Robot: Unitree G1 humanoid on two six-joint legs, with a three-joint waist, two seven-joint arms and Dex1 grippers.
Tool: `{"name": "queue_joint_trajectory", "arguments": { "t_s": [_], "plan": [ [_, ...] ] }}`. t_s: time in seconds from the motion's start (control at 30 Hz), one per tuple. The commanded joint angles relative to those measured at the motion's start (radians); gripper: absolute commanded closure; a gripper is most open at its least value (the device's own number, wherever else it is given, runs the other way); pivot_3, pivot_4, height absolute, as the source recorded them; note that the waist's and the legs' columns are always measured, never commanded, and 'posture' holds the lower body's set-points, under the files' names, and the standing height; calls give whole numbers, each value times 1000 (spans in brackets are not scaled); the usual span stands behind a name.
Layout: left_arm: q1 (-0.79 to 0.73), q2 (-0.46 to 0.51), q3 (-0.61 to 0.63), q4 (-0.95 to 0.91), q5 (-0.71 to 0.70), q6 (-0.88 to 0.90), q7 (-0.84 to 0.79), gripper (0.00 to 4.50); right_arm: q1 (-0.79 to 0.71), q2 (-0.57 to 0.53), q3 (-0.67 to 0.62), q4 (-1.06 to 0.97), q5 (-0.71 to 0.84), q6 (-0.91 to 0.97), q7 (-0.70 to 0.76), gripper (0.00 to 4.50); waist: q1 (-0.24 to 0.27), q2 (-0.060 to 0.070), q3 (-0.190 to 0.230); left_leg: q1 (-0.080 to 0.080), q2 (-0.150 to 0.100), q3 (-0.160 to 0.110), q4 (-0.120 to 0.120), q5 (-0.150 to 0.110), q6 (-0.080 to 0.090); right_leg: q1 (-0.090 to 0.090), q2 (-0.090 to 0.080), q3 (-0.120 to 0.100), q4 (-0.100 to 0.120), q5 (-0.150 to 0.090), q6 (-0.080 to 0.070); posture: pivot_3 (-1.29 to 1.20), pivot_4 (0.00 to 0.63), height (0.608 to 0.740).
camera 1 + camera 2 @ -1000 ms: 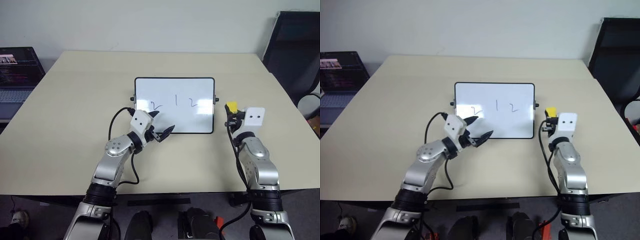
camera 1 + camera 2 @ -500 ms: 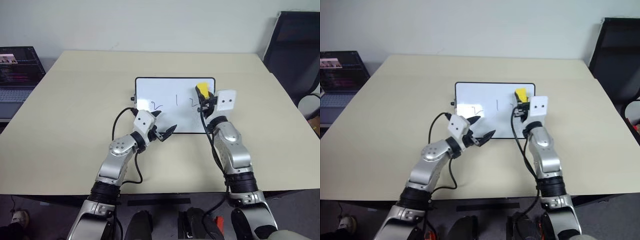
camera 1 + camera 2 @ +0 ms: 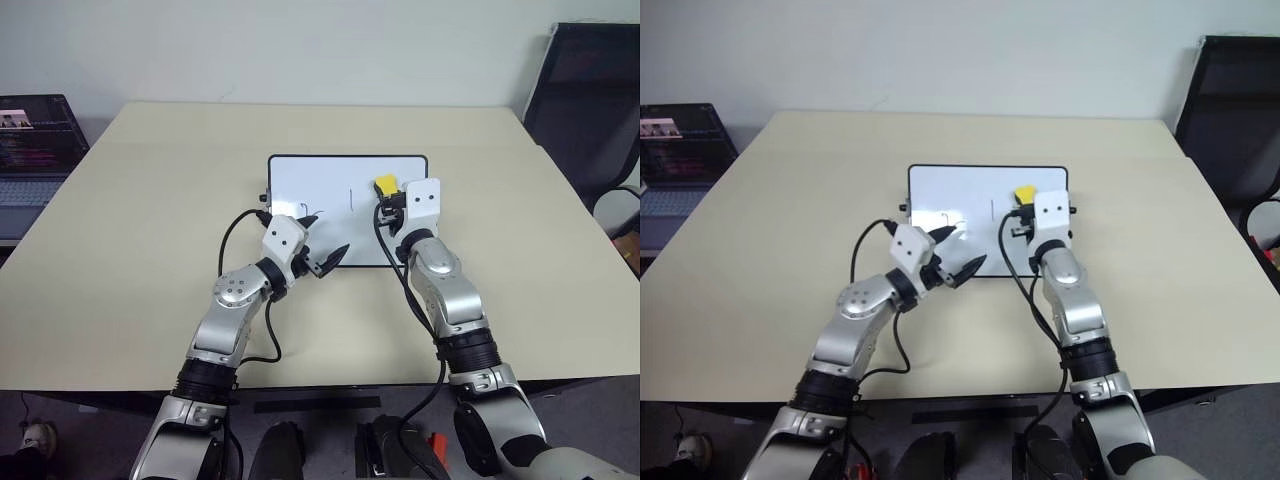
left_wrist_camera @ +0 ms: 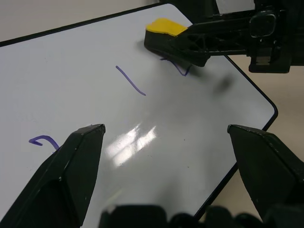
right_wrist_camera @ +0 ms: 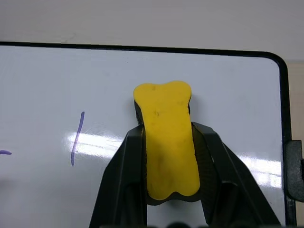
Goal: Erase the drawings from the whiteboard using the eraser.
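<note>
Part of the squiggle (image 4: 184,71) can be seen on the eraser's near side. Next, my right gripper pulls the eraser back toward the whiteboard's near edge (image 3: 378,266) before it wipes the vertical stroke.
The whiteboard (image 3: 340,180) stands tilted in the middle of the table. My right gripper (image 3: 388,196) is shut on the yellow-topped eraser (image 5: 166,142) and holds it low over the board's right part. There the eraser covers most of the right squiggle (image 4: 181,70); whether it touches the board I cannot tell. The vertical stroke (image 4: 130,80) and the left squiggle (image 4: 43,140) of the drawings are in plain sight. My left gripper (image 3: 324,243) stands open at the board's near edge, its fingers (image 4: 76,161) spread with nothing between them.
An open laptop (image 3: 30,150) sits off the table's left side. A black chair (image 3: 590,100) stands at the far right. A black cable (image 3: 232,240) loops from my left wrist over the beige table (image 3: 150,200).
My right arm has swung left and forward, carrying the eraser from beside the board's right edge to over the right squiggle. The left arm has stayed put.
</note>
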Motion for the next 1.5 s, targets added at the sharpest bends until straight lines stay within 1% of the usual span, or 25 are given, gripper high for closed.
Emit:
{"name": "queue_joint_trajectory", "arguments": {
  "t_s": [0.03, 0.3, 0.4, 0.5, 0.6, 0.73, 1.0, 1.13, 1.2, 1.27, 1.5],
  "plan": [
    [-26, 9, 19, -7, 1, -31, 0, 0, 44, -10, 13, -37, -16, 52, 7, 3509, 0, 0, 0, 0, 0, 0, 0, 0, 0, 0, 0, 0, 0, 0, 0, 0, 150, 740],
    [-12, 26, 33, -3, 0, -44, 1, 0, 261, -87, 16, -248, -20, 185, 51, 3509, 2, -1, -1, 0, 0, 0, 1, 0, 0, 1, -1, 0, 0, 0, 1, 0, 150, 740],
    [-5, 28, 35, -7, -1, -45, 1, 0, 300, -122, 2, -292, -19, 211, 63, 3509, 2, -1, -1, 1, 0, 0, 1, 0, 0, 2, -1, 0, 0, 1, 2, 0, 150, 740],
    [2, 26, 31, -13, 0, -46, 2, 0, 303, -138, -9, -304, -16, 216, 64, 3509, 3, -1, -1, 1, 0, 1, 2, 0, 0, 2, -1, 0, 0, 2, 3, 0, 150, 740],
    [5, 21, 26, -16, 2, -45, 3, 0, 279, -132, -15, -294, -5, 193, 64, 3509, 3, -1, -1, 1, -1, 0, 2, 0, 1, 2, -1, 0, -1, 2, 2, 0, 150, 740],
    [-4, 18, 24, -10, 3, -47, 2, 0, 206, -112, 7, -245, -3, 127, 73, 3509, 0, -1, -1, 1, -1, 2, 2, 1, 1, 2, -1, 0, -1, 2, 3, 0, 150, 740],
    [-15, 23, 27, -1, 6, -56, -1, 0, -7, -22, 33, -22, -10, -1, 69, 3509, -4, -1, -1, 0, 0, 3, 1, 0, 1, -1, 0, 0, -2, 2, 3, 0, 150, 740],
    [-12, 26, 29, -5, 8, -56, 3, 0, -72, 7, 40, 57, -20, -38, 63, 3509, -2, -1, -1, -2, 0, 3, 1, 0, 1, -2, 0, 0, -2, 2, 3, 0, 150, 740],
    [-8, 27, 32, -11, 8, -54, 6, 0, -76, 9, 46, 67, -27, -35, 64, 3509, -2, -1, -1, -2, 0, 3, 0, 0, 1, -2, -1, 1, -2, 2, 3, 0, 150, 740],
    [-1, 30, 35, -19, 8, -50, 11, 0, -47, -6, 55, 48, -43, -6, 70, 3509, -2, -1, -1, -2, 0, 3, 0, 0, 1, -2, -1, 1, -2, 2, 3, 0, 150, 740],
    [29, 35, 37, -49, 4, -40, 26, 0, 190, -142, 62, -170, -95, 152, 106, 3509, 10, -1, -1, -1, 1, 1, 1, 0, 1, 0, -2, 1, -2, 2, 3, 0, 150, 740]
  ]
}}
